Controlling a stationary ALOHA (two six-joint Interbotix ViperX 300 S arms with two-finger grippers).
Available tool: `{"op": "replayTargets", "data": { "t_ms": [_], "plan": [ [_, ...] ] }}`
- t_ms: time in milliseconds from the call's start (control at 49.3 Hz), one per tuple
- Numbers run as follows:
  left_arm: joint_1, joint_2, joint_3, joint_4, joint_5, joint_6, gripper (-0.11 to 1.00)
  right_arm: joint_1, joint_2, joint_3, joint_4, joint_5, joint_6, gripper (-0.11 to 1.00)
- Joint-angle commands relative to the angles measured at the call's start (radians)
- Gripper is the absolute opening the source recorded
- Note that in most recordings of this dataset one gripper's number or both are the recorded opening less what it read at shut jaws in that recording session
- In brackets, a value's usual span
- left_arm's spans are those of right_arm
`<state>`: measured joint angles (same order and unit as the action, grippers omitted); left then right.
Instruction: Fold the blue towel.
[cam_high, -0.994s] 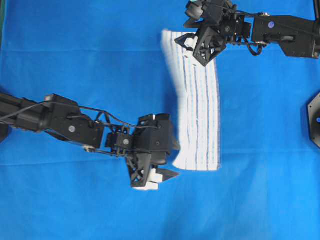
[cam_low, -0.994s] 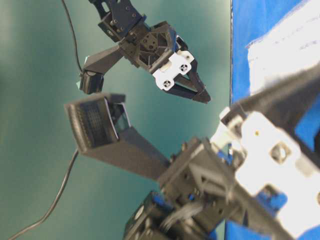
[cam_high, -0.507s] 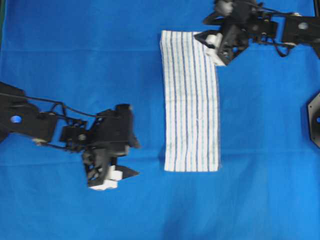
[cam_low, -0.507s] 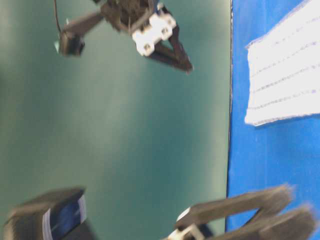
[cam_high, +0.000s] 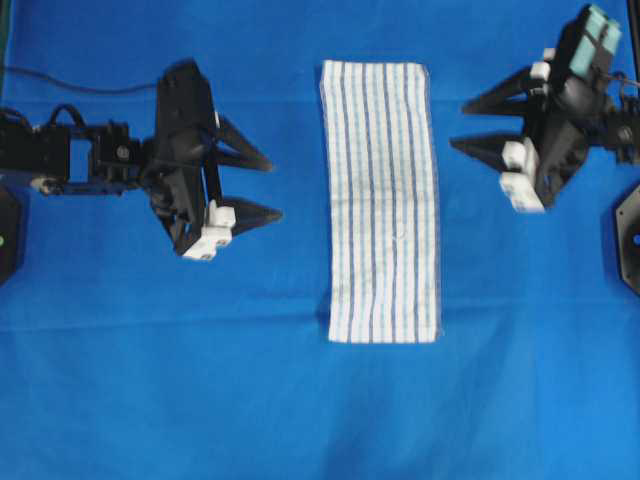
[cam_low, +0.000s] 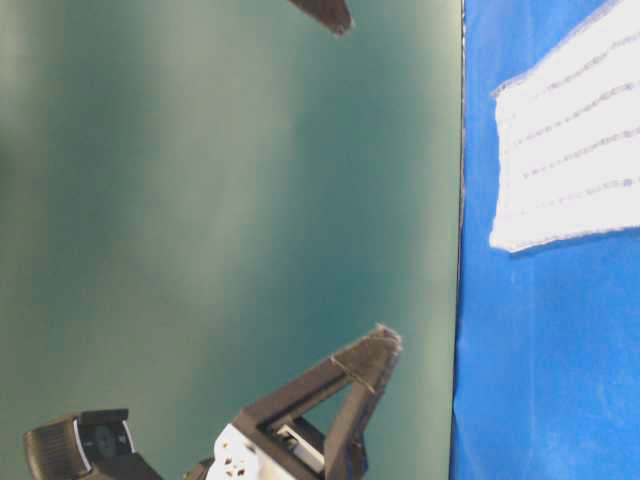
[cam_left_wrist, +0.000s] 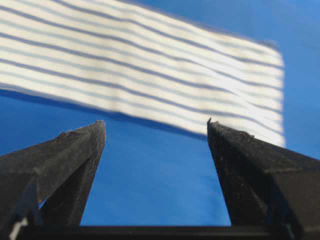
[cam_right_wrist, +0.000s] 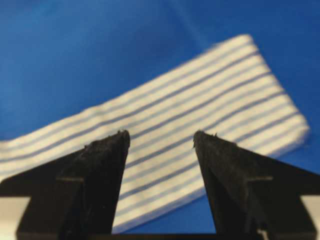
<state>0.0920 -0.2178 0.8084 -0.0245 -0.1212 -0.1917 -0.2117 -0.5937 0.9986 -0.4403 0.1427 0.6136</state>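
Observation:
The blue-striped white towel's long edge (cam_high: 431, 128) has my right gripper pointing at it, short of its upper end. I should swing over to the towel's upper corner (cam_high: 423, 71) and pinch it before I fold.
The towel (cam_high: 382, 200), white with thin blue stripes, lies flat as a long narrow strip in the middle of the blue table covering (cam_high: 300, 410). My left gripper (cam_high: 274, 187) hovers to its left, open and empty, its tips pointing at the towel's long edge. On the other side my right gripper (cam_high: 459, 125) is likewise open and empty, aimed at the towel's upper half. The left wrist view shows the towel (cam_left_wrist: 150, 70) beyond the open left gripper (cam_left_wrist: 152, 122). In the right wrist view the towel (cam_right_wrist: 200, 105) lies under the open right gripper (cam_right_wrist: 161, 134). Neither gripper touches it.
A black arm base (cam_high: 630, 240) sits at the right table edge and another (cam_high: 6, 235) at the left edge. In the table-level view the towel's end (cam_low: 570, 150) lies near the covering's edge (cam_low: 462, 300), against a green backdrop (cam_low: 200, 200).
A second ago both grippers were at the towel's two ends. Both have since drawn back, the left to the left and the right to the right. The towel now lies flat.

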Motion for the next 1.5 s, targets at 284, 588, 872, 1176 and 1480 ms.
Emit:
{"op": "replayTargets", "data": {
  "t_ms": [284,588,872,1176,1480],
  "plan": [
    [0.044,-0.009,-0.025,0.002,-0.021,0.052,0.75,0.084,0.003,-0.006,-0.005,0.064,0.018,0.60],
    [0.112,0.109,-0.094,0.002,-0.064,0.091,0.75,-0.100,0.115,-0.041,-0.057,0.051,0.014,0.60],
    [0.235,0.290,-0.219,0.002,-0.075,0.167,0.75,-0.288,0.313,-0.107,-0.124,-0.043,0.012,0.60],
    [0.322,0.456,-0.296,0.002,-0.163,0.181,0.75,-0.357,0.532,-0.210,-0.147,-0.118,0.005,0.60],
    [0.368,0.581,-0.359,0.002,-0.202,0.181,0.75,-0.397,0.684,-0.262,-0.156,-0.150,0.003,0.60]
  ]
}}
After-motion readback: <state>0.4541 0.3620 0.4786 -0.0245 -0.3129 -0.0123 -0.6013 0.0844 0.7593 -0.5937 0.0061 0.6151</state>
